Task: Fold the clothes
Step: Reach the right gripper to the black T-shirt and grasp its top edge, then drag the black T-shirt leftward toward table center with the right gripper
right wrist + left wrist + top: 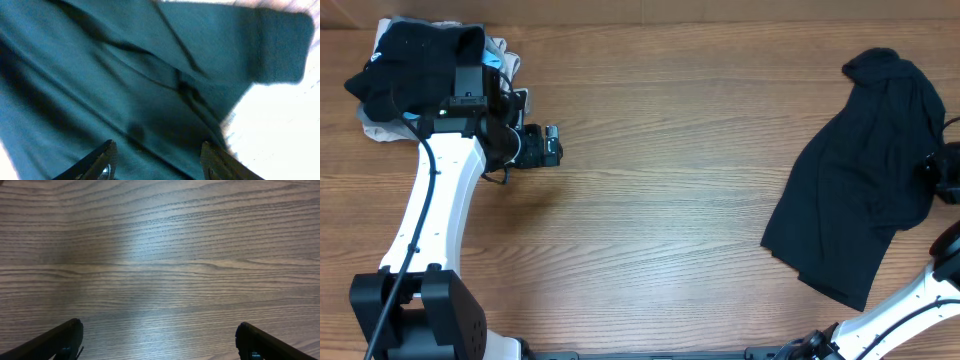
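The black short-sleeved shirt point(865, 165) is crumpled up far away from my left gripper. Next, my right gripper brings it to the wooden table's middle point(720, 165) before both grippers work on it.
The black short-sleeved shirt point(860, 200) lies crumpled on the right side of the wooden table; it fills the right wrist view point(125, 85), with a sleeve at the upper right. My right gripper point(157, 152) is open just above the shirt's right part and holds nothing; in the overhead view it sits at the right edge point(945, 172). My left gripper point(548, 146) is open and empty over bare wood point(159, 335), next to a pile of folded garments point(415, 70), black on top with light pieces under it, at the far left corner.
The wooden table point(660, 200) runs between the pile and the shirt. The left arm's white links point(435, 215) reach from the front-left base. The right arm's base point(910, 305) is at the front right.
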Tool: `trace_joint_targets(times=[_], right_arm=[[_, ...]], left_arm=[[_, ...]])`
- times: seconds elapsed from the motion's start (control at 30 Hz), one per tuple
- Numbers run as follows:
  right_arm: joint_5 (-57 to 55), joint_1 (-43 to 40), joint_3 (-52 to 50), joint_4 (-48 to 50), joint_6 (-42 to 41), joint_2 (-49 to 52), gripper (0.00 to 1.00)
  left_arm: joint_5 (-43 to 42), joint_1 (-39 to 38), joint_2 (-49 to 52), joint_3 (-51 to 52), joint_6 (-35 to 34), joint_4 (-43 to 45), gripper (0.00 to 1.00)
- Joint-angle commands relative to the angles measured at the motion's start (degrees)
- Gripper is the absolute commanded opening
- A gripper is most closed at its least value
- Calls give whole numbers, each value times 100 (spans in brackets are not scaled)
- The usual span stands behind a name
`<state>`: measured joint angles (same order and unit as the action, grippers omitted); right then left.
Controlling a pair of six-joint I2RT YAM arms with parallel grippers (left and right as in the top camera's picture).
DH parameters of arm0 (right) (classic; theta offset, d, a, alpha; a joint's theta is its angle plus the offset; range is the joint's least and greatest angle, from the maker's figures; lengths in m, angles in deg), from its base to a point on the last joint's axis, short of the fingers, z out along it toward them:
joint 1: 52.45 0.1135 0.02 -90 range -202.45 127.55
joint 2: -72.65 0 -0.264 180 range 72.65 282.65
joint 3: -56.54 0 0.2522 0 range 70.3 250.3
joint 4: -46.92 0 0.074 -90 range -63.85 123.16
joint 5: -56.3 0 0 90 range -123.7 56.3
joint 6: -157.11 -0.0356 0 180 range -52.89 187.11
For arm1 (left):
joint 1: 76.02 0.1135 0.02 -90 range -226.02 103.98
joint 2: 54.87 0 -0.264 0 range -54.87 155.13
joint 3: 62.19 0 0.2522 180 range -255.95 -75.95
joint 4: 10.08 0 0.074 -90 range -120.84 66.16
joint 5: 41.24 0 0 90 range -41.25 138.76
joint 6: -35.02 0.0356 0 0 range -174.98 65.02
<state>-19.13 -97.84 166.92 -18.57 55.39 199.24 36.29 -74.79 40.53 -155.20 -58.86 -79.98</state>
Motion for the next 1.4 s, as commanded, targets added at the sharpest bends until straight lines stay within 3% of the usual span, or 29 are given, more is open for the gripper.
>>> trace_joint_targets(times=[0.0,0.13,0.17,0.3,0.33,0.6,0.8,1.13,1.37], right_arm=[[-201,11,-101,61,-164,105,60],[-363,11,-140,68,-168,107,59],[-358,11,-151,66,-175,107,52],[-341,190,-326,142,-208,142,6],[-341,249,-358,155,-210,149,4],[339,1220,-396,133,-199,129,4],[1110,2179,551,-717,-81,-155,4],[1123,3445,3560,-3217,323,-835,4],[1126,4577,4441,-4048,450,-1268,4]], left_arm=[[-107,22,-15,-105,48,11,100],[-107,22,-15,-105,48,2,100],[-107,22,-15,-103,48,2,100],[-107,22,-15,-105,50,9,98],[-105,22,-15,-105,48,9,97],[-68,31,-17,-125,48,52,75],[-66,31,-28,-452,50,-37,73],[-66,31,-28,-1333,76,-415,74],[-46,72,-33,-1556,116,-501,75]])
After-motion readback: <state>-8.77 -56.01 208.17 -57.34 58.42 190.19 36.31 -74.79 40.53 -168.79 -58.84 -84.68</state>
